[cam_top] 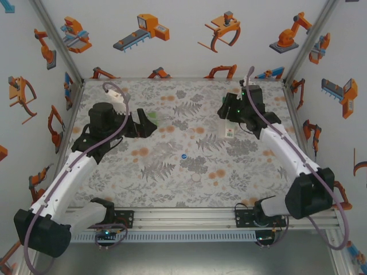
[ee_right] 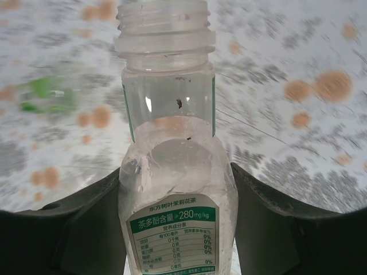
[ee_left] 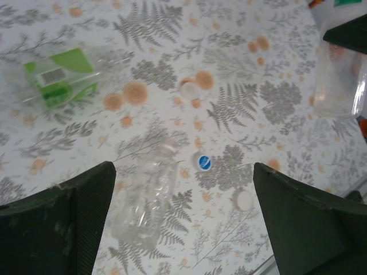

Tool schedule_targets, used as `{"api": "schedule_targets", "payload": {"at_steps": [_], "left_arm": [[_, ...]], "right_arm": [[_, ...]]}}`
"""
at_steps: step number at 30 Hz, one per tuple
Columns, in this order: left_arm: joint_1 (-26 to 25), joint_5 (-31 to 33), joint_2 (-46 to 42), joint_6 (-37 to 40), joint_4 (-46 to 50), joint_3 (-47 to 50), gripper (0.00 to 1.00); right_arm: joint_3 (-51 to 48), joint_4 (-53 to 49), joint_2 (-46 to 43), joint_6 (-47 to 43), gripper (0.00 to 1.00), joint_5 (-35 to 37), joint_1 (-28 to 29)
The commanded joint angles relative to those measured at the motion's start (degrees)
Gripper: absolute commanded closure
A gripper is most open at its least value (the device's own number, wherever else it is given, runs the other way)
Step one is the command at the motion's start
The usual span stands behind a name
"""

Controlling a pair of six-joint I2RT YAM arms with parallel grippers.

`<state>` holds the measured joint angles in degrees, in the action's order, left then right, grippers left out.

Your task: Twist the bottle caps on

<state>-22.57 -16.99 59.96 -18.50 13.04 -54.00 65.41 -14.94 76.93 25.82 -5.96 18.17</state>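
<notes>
The held bottle's lower body [cam_top: 229,127] sticks out free of my right gripper, so my open left gripper should keep moving toward that free part [cam_top: 229,132] until its fingers close around it.
My right gripper [ee_right: 176,179] is shut on a clear bottle [ee_right: 170,143] with a green-and-white label; its threaded neck is open and carries no cap. In the top view the right gripper [cam_top: 228,117] holds this bottle [cam_top: 230,133] at the far right of the table. My left gripper [ee_left: 182,167] hangs open above the table with nothing between its fingers. Below it lie a clear unlabelled bottle [ee_left: 146,197], the blue cap [ee_left: 202,162] and a whitish cap [ee_left: 244,199]. A green-labelled bottle [ee_left: 57,77] lies on its side further off, next to the left gripper [cam_top: 150,125].
Another whitish cap [ee_left: 188,89] lies on the patterned tablecloth [ee_left: 269,97]. The blue cap [cam_top: 183,155] sits near the table's middle. White walls with orange robot stickers close in the table on three sides, and an aluminium rail [cam_top: 183,215] runs along the near edge.
</notes>
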Motion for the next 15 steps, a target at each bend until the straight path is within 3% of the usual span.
{"api": "schedule_targets", "payload": {"at_steps": [1, 10, 15], "left_arm": [[-3.7, -3.4, 0.9, -0.5, -6.1, -3.2, 0.02], [-15.8, -11.1, 3.7, 4.3, -21.8, -2.3, 0.01], [-21.8, -17.3, 3.4, 10.0, -31.3, 0.0, 0.03]], "right_arm": [[-2.1, 8.7, -4.8, -2.0, 0.77, -9.7, 1.5], [-10.6, 34.5, -15.9, -1.6, 0.77, -19.1, 6.4], [-15.3, 51.7, -18.6, 2.9, 0.83, -22.4, 7.7]]}}
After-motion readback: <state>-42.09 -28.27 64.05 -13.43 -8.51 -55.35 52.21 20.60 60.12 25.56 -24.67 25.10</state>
